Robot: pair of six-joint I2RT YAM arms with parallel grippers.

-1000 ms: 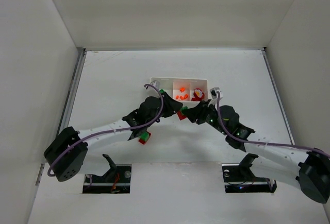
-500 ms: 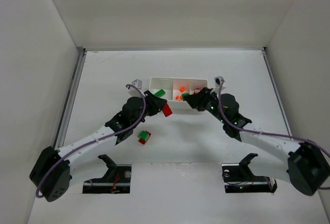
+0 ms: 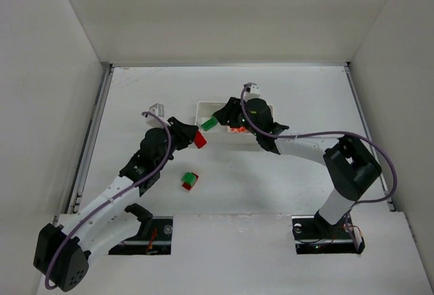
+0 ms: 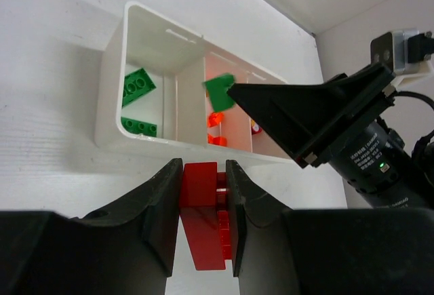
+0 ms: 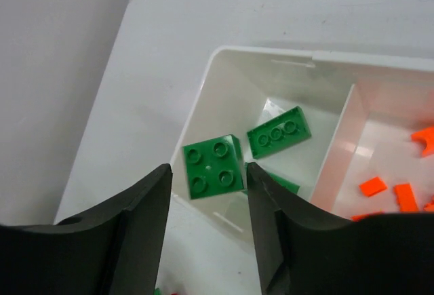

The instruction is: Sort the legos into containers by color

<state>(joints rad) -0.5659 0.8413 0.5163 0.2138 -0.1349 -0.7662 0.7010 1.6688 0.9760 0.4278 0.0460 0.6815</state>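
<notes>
My right gripper should first drop the green brick (image 3: 209, 123) and move clear, since it keeps my left gripper's red brick (image 3: 199, 140) from the red pieces' compartment.
My left gripper (image 4: 203, 171) is shut on a red brick (image 4: 201, 200), held just short of the white tray's (image 4: 112, 91) near wall; it also shows in the top view (image 3: 195, 139). My right gripper (image 5: 207, 167) is open over the tray's left compartment. A square green brick (image 5: 213, 166) hangs loose between its fingertips, with a gap on the left side. The green brick also shows in the top view (image 3: 209, 124). Two green bricks (image 4: 137, 86) lie in the left compartment. Orange pieces (image 5: 373, 186) lie in the middle one.
A joined green and red brick (image 3: 189, 181) lies on the table, near of the tray (image 3: 224, 104) and between the arms. White walls enclose the table on the left, right and back.
My right gripper has swung left, from the tray's middle compartment to over its left compartment, and opened on the green brick. My left gripper has drawn back left with the red brick.
</notes>
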